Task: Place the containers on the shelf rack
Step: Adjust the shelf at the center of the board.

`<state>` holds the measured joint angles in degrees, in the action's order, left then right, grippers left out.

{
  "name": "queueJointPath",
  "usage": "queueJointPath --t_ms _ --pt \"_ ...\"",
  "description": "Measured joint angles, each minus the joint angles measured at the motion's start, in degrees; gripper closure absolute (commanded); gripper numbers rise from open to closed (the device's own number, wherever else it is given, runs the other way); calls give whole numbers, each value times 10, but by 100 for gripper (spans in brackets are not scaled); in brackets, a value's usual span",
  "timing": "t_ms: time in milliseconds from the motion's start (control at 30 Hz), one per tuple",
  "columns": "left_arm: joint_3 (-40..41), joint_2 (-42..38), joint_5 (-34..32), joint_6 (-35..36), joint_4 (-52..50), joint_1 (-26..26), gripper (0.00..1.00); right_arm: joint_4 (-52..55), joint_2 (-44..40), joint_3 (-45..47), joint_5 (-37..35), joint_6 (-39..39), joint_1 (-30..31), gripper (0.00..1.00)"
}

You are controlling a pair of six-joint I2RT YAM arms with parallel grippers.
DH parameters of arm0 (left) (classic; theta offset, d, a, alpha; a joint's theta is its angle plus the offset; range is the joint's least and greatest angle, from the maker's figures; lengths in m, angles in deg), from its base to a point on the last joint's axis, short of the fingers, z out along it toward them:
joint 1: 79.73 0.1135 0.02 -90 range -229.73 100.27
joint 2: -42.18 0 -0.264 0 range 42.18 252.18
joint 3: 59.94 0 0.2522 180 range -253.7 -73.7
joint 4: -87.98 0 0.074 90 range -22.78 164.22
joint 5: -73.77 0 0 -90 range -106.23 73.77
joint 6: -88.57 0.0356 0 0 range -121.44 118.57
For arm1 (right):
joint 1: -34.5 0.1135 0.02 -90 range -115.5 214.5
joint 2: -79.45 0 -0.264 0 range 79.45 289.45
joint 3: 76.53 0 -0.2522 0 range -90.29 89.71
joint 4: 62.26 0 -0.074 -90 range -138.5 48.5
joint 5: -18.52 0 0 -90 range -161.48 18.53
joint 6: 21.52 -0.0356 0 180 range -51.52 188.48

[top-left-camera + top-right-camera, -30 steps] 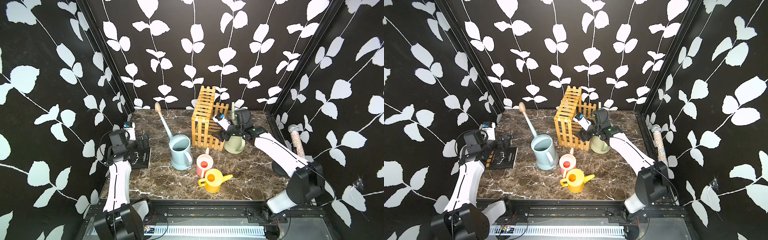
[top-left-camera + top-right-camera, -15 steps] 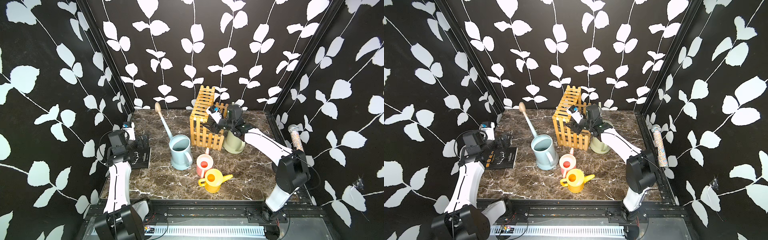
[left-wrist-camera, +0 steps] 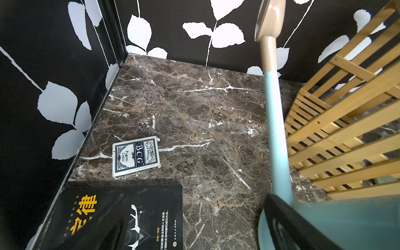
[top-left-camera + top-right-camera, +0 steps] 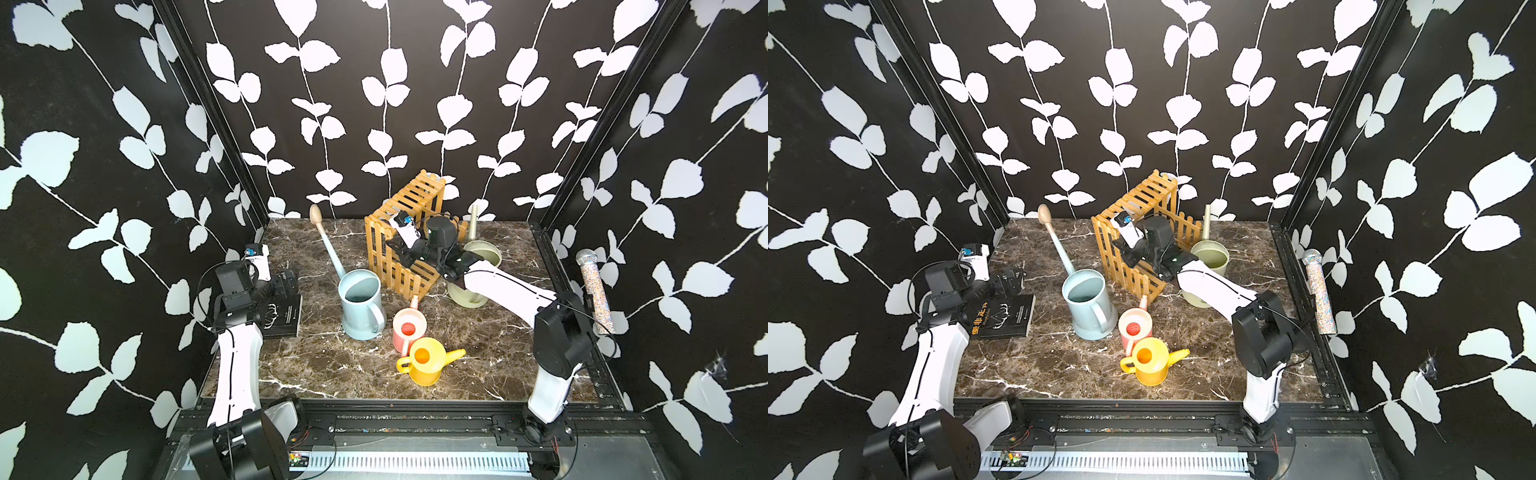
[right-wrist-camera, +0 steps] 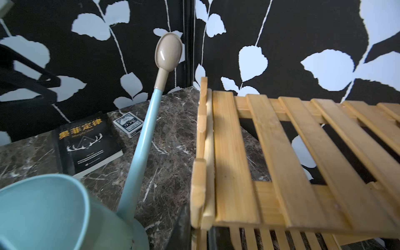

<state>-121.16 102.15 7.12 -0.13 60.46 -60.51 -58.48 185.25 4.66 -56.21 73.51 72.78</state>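
The tabletop (image 4: 352,227) behind the rack's end rail (image 4: 373,241) in my right gripper is clear, so I keep turning the rack until its open front faces me.
The wooden shelf rack (image 4: 405,224) stands tipped at the back of the marble table, one corner raised. My right gripper (image 4: 405,257) is shut on a picket rail at its near side; in the right wrist view that rail sits between the dark fingers (image 5: 181,229). On the table stand the pale blue can (image 4: 360,303), the sage green can (image 4: 478,270) behind my right arm, the pink can (image 4: 409,332) and the yellow can (image 4: 426,361). My left gripper (image 4: 286,282) hangs open over the black book, holding nothing.
A black book (image 4: 282,318) lies at the left edge, with a box of playing cards (image 3: 135,155) beyond it. A glittery microphone (image 4: 594,291) rests on the right frame rail. The blue can's long spout (image 3: 276,129) rises beside the rack (image 3: 346,129).
My right gripper has moved left from the green can to the rack and closed on its rail. The rack has tipped and turned. The left arm has not moved.
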Motion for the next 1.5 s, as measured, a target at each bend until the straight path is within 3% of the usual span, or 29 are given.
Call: queueJointPath --t_ms 267,567,1067,1500 --pt "4 0 2 -1 4 0 2 -15 113 -132 -163 -10 51 97" --pt "6 -3 4 -1 4 0 1 21 211 -278 -286 -59 52 98" --pt "7 -8 12 -2 8 0 2 97 335 -485 -368 -148 52 97" --pt "8 -9 13 -3 13 0 2 125 385 -569 -419 -163 52 95"
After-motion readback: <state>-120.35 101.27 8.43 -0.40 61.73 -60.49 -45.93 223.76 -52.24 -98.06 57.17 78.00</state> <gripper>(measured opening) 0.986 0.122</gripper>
